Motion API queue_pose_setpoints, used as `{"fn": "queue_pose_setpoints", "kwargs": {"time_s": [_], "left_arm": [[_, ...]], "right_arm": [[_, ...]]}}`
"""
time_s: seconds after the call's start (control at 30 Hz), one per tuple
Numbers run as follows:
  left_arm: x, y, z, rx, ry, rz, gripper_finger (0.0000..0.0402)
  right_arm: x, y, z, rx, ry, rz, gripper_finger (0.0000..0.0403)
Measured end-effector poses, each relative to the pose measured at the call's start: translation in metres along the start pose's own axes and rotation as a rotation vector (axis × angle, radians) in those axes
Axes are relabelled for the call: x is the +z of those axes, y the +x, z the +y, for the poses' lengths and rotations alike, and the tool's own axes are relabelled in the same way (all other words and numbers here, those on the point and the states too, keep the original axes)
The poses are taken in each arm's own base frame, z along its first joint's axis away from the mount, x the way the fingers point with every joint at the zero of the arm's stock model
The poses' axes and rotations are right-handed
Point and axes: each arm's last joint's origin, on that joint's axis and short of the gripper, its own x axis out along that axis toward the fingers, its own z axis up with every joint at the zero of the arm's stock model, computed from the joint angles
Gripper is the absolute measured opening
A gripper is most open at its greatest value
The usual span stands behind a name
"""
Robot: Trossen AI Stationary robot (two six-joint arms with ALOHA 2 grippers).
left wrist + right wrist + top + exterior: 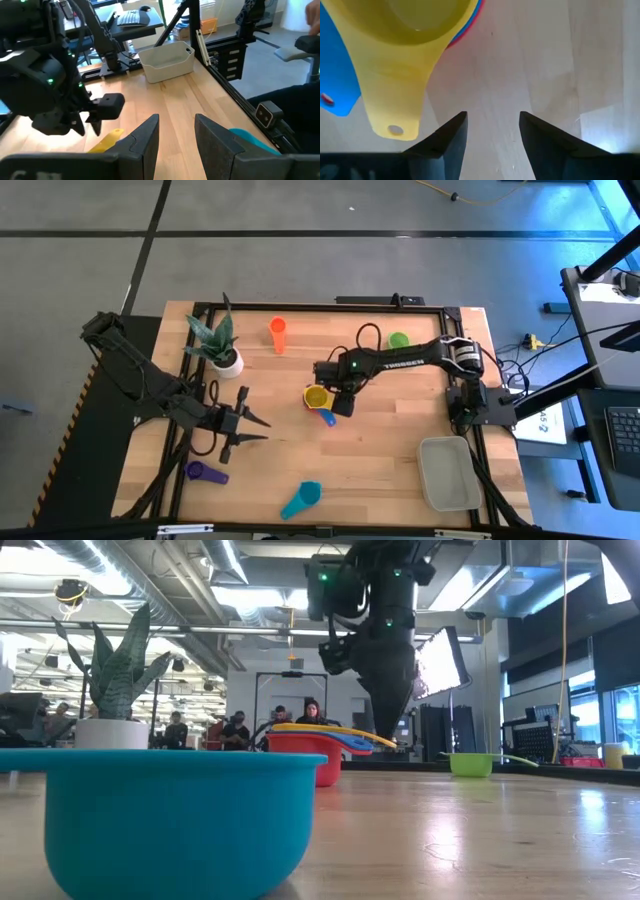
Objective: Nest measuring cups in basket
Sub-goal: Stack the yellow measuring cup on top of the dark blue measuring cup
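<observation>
The yellow handle (370,736) sticks out at an angle from the blue handle (327,418), so my left gripper should brace the blue handle while my right gripper pushes them into line.
A yellow cup (316,396) sits nested in a blue cup (327,417) and a red cup (315,758) at the table's middle. My right gripper (492,120) hangs open just to the right of the stack, pointing down at bare wood beside the yellow handle (390,100). My left gripper (176,122) waits open above the table's left part, holding nothing. Lying loose on the table are an upright orange cup (278,333), a green cup (398,340), a purple cup (207,472) and a teal cup (302,500). The basket (448,472) stands at the near right corner.
A white pot with a spiky plant (225,355) stands at the far left. A black frame (320,306) runs round the table's edge. Bare wood lies between the stack and the basket. People sit in the room behind the table.
</observation>
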Motion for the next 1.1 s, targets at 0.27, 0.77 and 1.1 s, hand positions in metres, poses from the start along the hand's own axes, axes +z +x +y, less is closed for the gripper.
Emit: {"fn": "queue_pose_setpoints", "kwargs": {"time_s": [0.27, 0.77, 1.1], "left_arm": [[0.0, 0.0, 0.0, 0.002, 0.0, 0.0, 0.0119], [0.0, -0.002, -0.004, -0.001, 0.006, -0.004, 0.0119], [-0.032, 0.007, -0.004, 0.083, -0.132, 0.266, 0.0119]], "right_arm": [[0.003, -0.001, 0.009, 0.144, -0.013, -0.017, 0.0183], [0.002, -0.001, 0.013, 0.153, -0.026, -0.023, 0.0183], [-0.009, -0.001, 0.016, 0.034, -0.022, 0.054, 0.0183]]}}
